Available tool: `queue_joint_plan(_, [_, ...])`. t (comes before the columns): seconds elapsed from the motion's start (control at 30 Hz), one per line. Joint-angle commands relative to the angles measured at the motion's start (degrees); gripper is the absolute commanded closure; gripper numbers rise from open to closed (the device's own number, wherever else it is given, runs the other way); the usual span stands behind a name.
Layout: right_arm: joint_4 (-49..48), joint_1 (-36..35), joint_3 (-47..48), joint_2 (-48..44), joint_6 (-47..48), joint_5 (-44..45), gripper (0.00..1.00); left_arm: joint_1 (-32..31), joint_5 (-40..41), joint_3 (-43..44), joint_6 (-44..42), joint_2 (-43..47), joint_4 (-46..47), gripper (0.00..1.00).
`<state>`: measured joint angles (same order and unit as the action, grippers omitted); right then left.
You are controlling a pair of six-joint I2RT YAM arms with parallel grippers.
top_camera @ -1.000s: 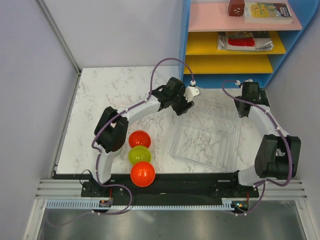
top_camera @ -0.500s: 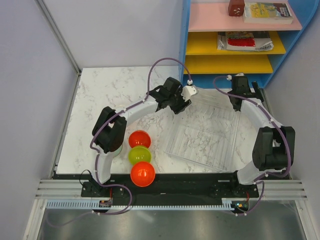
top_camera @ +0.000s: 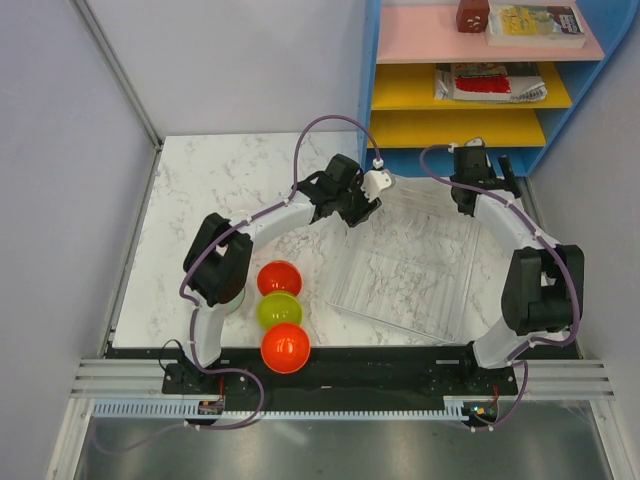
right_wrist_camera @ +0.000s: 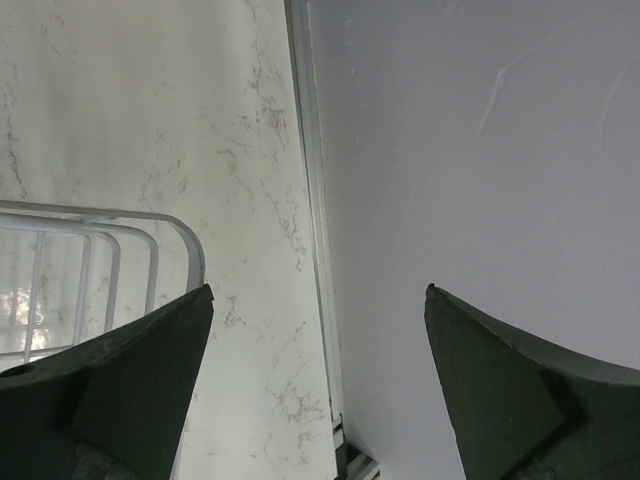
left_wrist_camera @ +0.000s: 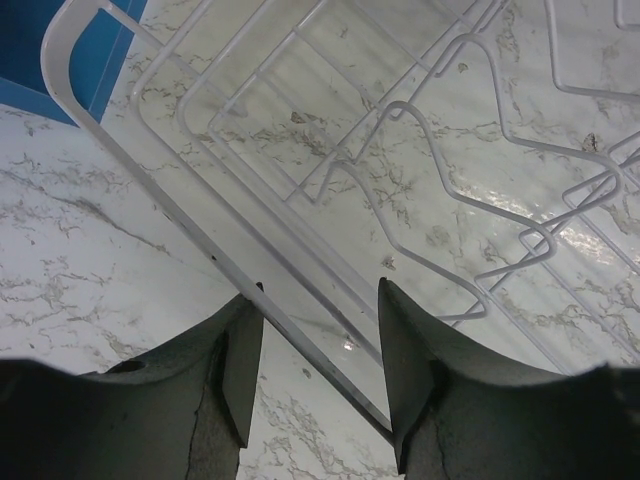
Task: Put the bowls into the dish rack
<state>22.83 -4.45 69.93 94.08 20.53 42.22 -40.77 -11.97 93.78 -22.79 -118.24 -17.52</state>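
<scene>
The dish rack sits at a slant, with its rounded corner (right_wrist_camera: 184, 232) outside the fingers of my right gripper. I should therefore move that gripper over the dish rack's side rim (top_camera: 475, 238) and straighten the dish rack.
The dish rack (top_camera: 400, 319) of pale wire lies on the marble table, right of centre. My left gripper (top_camera: 372, 190) is at its far left corner. In the left wrist view the gripper (left_wrist_camera: 318, 295) is part-closed on the rack's rim (left_wrist_camera: 150, 165), which runs slantwise from one finger to the other. My right gripper (top_camera: 485, 165) hovers by the far right corner. It stands wide open (right_wrist_camera: 318, 290) with nothing between its fingers, and the rack's rounded corner (right_wrist_camera: 190, 250) shows at the left. An orange-red bowl (top_camera: 279, 277), a yellow-green bowl (top_camera: 279, 311) and another orange-red bowl (top_camera: 285, 347) sit in a line near the left arm's base.
A blue shelf unit (top_camera: 470, 100) with pink and yellow boards stands behind the rack, books on it. Grey walls close in the table on the left, back and right (right_wrist_camera: 480, 150). The left arm's purple cable (top_camera: 330, 125) arches above the table.
The right arm has swung back and left toward the rack's far right corner. The left gripper's jaws have narrowed around the rim. The bowls have not moved.
</scene>
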Motion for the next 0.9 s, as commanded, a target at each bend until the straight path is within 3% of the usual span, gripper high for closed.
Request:
queue_joint_plan(0.0, [3.7,-2.5,0.6,-1.7,-11.5,-18.0,0.02,0.2,-1.0,-3.3,-2.4,-3.8,-6.7,0.74])
queue_joint_plan(0.17, [6.6,-2.5,-0.8,-8.6,-13.2,-28.8,0.02,0.2,-1.1,-2.9,-2.3,-4.3,-6.8,0.75])
queue_joint_plan(0.7, [7.9,4.1,-12.5,-13.8,-13.9,-29.1,0.08,0.3,-0.7,-2.2,-2.4,-3.7,-7.3,0.75])
queue_joint_plan(0.8, [7.8,4.1,-12.6,-12.0,-14.0,-31.0,0.18,0.3,-0.8,-1.8,-2.2,-3.6,-7.4,0.75])
queue_joint_plan(0.87, [7.7,4.1,-12.2,-10.5,-14.7,-32.1,0.32,0.3,-0.8,-1.6,-2.2,-3.6,-7.7,0.75])
